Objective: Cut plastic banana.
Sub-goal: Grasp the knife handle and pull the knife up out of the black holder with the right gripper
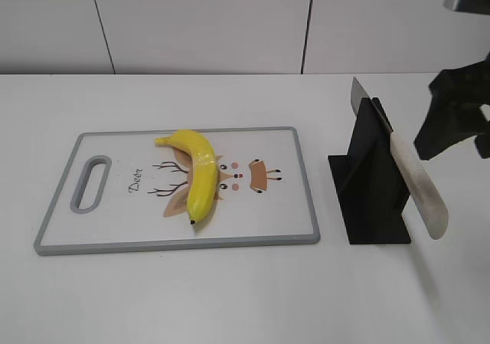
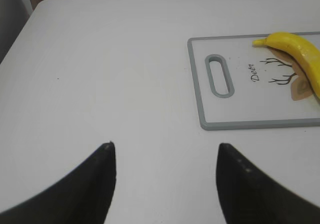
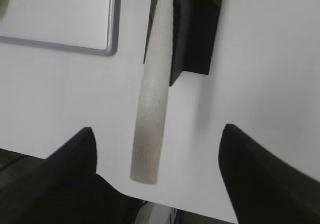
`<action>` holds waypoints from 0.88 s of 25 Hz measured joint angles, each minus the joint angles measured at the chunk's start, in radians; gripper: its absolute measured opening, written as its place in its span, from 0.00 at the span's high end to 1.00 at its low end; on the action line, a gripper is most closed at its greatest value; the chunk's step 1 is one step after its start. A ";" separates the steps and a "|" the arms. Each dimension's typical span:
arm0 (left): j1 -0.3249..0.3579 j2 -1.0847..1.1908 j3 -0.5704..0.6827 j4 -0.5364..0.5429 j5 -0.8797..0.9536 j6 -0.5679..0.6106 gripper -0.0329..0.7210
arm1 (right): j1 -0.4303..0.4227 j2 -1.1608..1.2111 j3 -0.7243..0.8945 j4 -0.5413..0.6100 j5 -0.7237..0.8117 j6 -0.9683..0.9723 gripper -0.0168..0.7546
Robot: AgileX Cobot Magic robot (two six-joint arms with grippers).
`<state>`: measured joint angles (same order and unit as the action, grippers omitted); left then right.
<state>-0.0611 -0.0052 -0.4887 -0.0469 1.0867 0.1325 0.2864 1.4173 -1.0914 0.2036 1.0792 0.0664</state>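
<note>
The black stand's panels show only a thin edge (image 1: 366, 98) between them, so I should expect the knife (image 1: 419, 185) to have a broad hidden blade when I lift it.
The glossy yellow plastic banana (image 1: 196, 174) lies on the white cutting board (image 1: 107, 237), black tip toward the front; its stem end also shows in the left wrist view (image 2: 295, 52). A knife with a pale speckled handle (image 1: 419, 188) rests tilted in a black stand (image 1: 370, 179). My right gripper (image 3: 157, 131) is open, its fingers either side of the handle's end (image 3: 150, 114) without touching it; in the exterior view it hangs at the right edge (image 1: 452, 118). My left gripper (image 2: 165, 146) is open and empty over bare table, left of the board (image 2: 240, 125).
The board has a grey rim, a handle slot (image 1: 90, 183) at its left end and a deer drawing. The white table (image 1: 230, 298) ends at a white panelled wall (image 1: 230, 22) behind. The knife stand sits just right of the board.
</note>
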 joint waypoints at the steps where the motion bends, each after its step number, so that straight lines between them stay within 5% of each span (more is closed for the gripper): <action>1: 0.000 0.000 0.000 0.000 0.000 0.000 0.17 | 0.007 0.029 -0.003 0.007 -0.004 0.000 0.23; 9: 0.000 0.000 0.000 0.001 0.000 0.000 0.18 | 0.026 0.237 -0.005 0.013 0.002 0.000 0.26; 11: 0.000 0.000 0.000 0.001 0.000 0.000 0.18 | 0.026 0.255 -0.005 0.013 0.025 -0.007 0.40; 13: 0.000 0.000 0.000 0.000 0.000 0.000 0.18 | 0.026 0.258 -0.005 0.023 0.038 -0.008 0.71; 14: 0.000 0.000 0.000 0.000 0.000 0.000 0.18 | 0.027 0.255 -0.006 0.024 0.039 0.005 0.75; 22: 0.000 0.000 0.000 0.001 0.000 0.000 0.18 | 0.027 0.188 -0.040 0.015 0.063 0.019 0.75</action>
<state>-0.0611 -0.0052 -0.4887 -0.0454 1.0867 0.1325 0.3135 1.6052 -1.1312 0.2191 1.1418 0.0849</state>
